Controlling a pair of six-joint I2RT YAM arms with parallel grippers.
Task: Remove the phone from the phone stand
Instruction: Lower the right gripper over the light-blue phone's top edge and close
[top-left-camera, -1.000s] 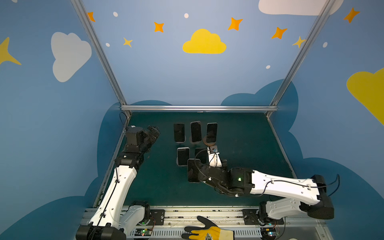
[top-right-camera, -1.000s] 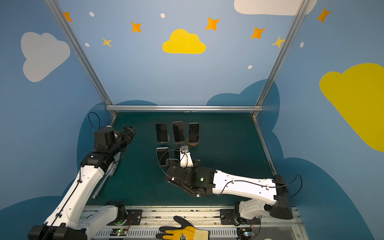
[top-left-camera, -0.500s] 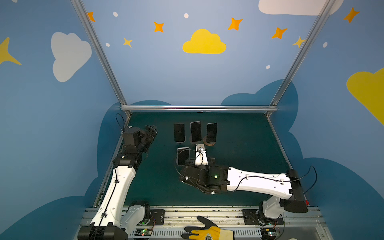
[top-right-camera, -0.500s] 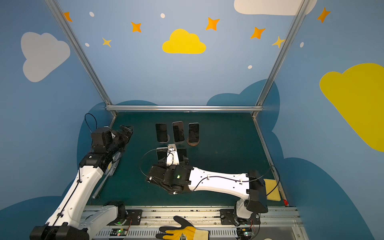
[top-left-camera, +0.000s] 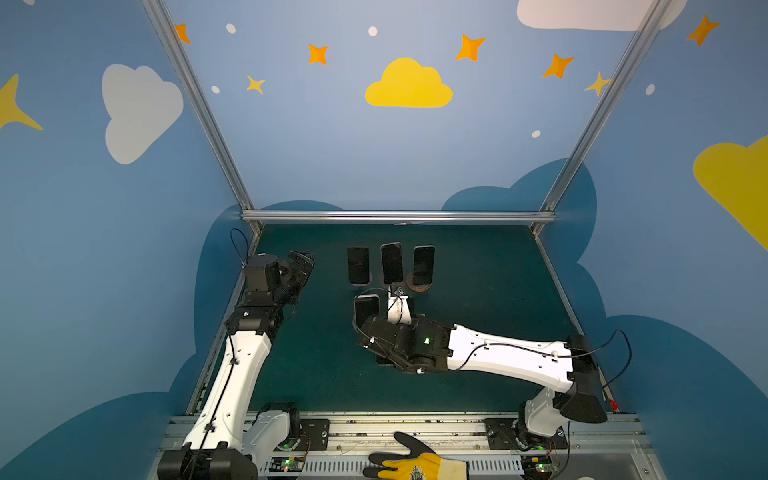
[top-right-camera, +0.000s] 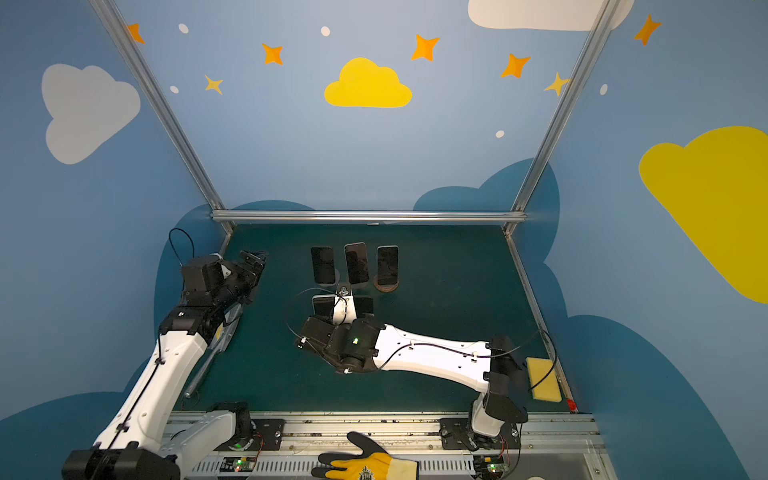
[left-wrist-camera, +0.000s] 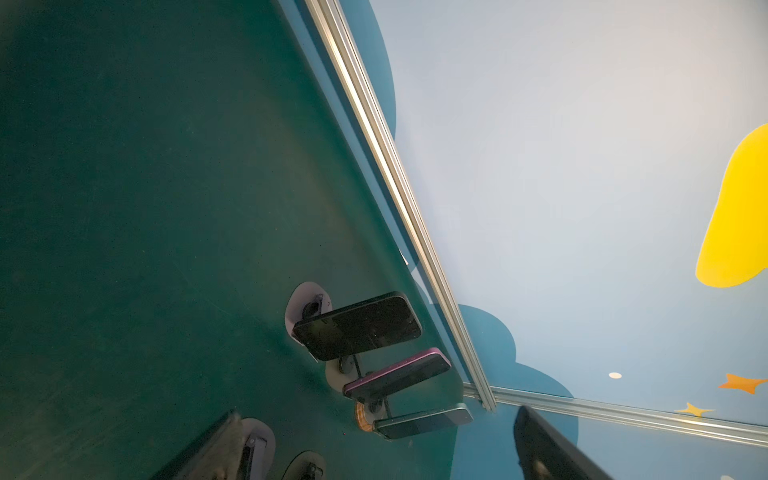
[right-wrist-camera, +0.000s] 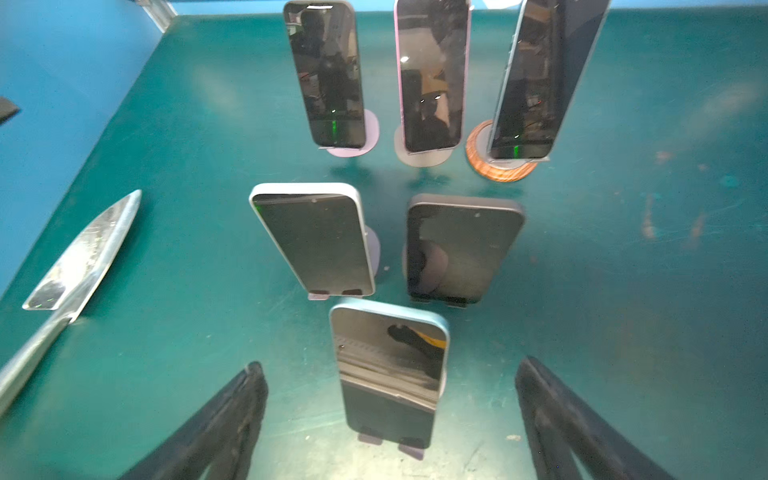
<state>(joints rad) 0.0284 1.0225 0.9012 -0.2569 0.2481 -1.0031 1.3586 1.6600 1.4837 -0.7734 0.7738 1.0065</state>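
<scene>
My right gripper should keep lowering until its open fingers close on the phone's sides (right-wrist-camera: 444, 372), as the light blue phone's top edge (right-wrist-camera: 389, 310) is centred in line with them.
Several dark-screened phones stand on stands on the green table. In the right wrist view the nearest phone (right-wrist-camera: 390, 370), in a light blue case, leans on a purple phone stand (right-wrist-camera: 409, 448). My right gripper (right-wrist-camera: 390, 365) is open, with its two black fingers (right-wrist-camera: 232, 415) wide on either side of this phone and clear of it. In both top views my right wrist (top-left-camera: 399, 340) covers that phone and the gripper. My left gripper (top-left-camera: 303, 259) hangs open and empty at the table's left edge, away from the phones; the left wrist view shows its fingers (left-wrist-camera: 548, 449) apart.
Three phones (top-left-camera: 391, 262) fill the back row, one on a wooden base (top-left-camera: 419, 286). Two more (right-wrist-camera: 316, 241) stand in the middle row. A knife (top-right-camera: 212, 353) lies at the left. A yellow sponge (top-right-camera: 542, 378) lies front right, and a glove (top-left-camera: 415, 461) lies on the front rail.
My right arm has swung left, bringing its gripper around the nearest phone, and its jaws have opened a little wider. The left arm has barely moved.
</scene>
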